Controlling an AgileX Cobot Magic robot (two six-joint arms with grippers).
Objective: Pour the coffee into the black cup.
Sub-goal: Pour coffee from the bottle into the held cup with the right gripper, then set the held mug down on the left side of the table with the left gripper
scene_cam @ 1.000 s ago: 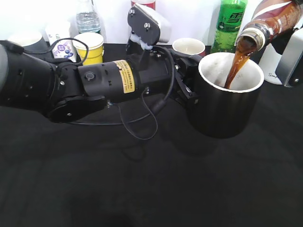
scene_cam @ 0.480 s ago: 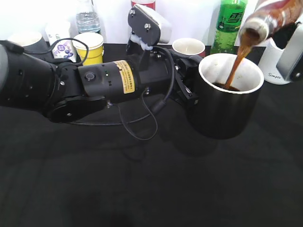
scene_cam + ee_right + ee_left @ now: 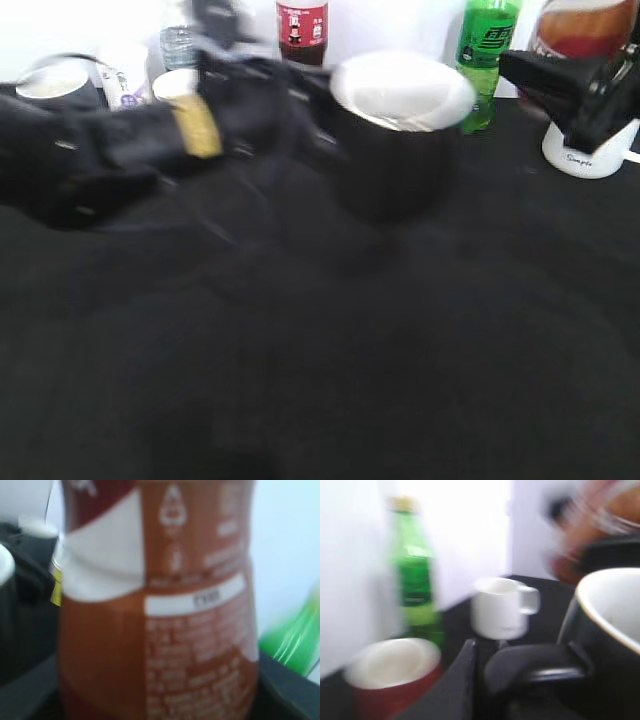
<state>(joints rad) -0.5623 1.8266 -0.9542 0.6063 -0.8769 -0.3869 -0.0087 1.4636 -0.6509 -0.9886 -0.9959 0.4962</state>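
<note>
The black cup (image 3: 402, 130) is upright and clear of the coffee bottle, so my left gripper should go on carrying it level until it stands next to the yellow cup (image 3: 176, 84).
The black cup (image 3: 395, 160), with its white inside, is held by my left gripper (image 3: 310, 125), which is shut on its handle. The exterior view is motion-blurred. In the left wrist view the cup (image 3: 605, 630) fills the right side and its handle (image 3: 535, 667) sits between the jaws of my left gripper (image 3: 520, 685). My right gripper (image 3: 575, 95) is at the upper right, shut on the coffee bottle (image 3: 585, 25), which is away from the cup with no stream showing. The bottle's orange-brown label (image 3: 155, 605) fills the right wrist view, hiding most of my right gripper (image 3: 157, 702).
A green soda bottle (image 3: 487, 50), a cola bottle (image 3: 301, 30), a water bottle (image 3: 180, 40) and a yellow cup (image 3: 175, 85) stand along the back. A white mug (image 3: 590, 150) stands below my right gripper. A red mug (image 3: 390, 680) is beside the left fingers.
The pouring stream has stopped. The bottle has swung back to the right, away from the cup. My left arm has moved the black cup to the left and farther back.
</note>
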